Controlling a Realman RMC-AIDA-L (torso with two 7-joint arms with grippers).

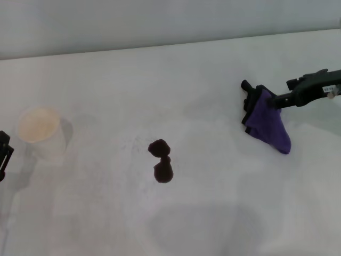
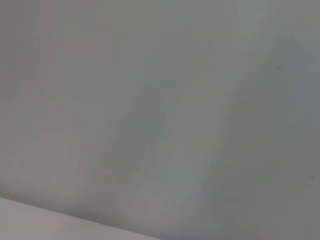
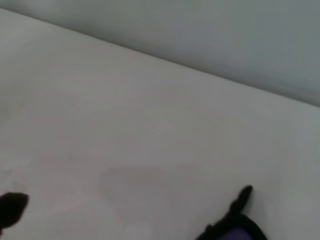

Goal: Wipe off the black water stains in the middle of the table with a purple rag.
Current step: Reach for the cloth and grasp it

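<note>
The open fingers of my right gripper are over the purple rag's edge (image 1: 276,96), so I should keep moving down toward the rag's middle (image 1: 270,118) until the fingers close on it.
The black water stains (image 1: 161,160), two dark blobs joined like a figure eight, lie in the middle of the white table (image 1: 106,80). My right gripper (image 1: 249,105) is at the right, open at the purple rag (image 1: 273,128), which lies on the table tapering to a point, well to the right of the stains. In the right wrist view a bit of the stains (image 3: 11,207) shows at one edge, and the rag's black-edged top (image 3: 235,234) with its black hanging loop (image 3: 243,196) at another. My left gripper (image 1: 4,152) is parked at the table's left edge, barely in view.
A white paper cup (image 1: 40,130) stands at the left of the table, near my left gripper. The table's far edge meets a pale wall (image 1: 160,21). The left wrist view shows only a plain grey surface.
</note>
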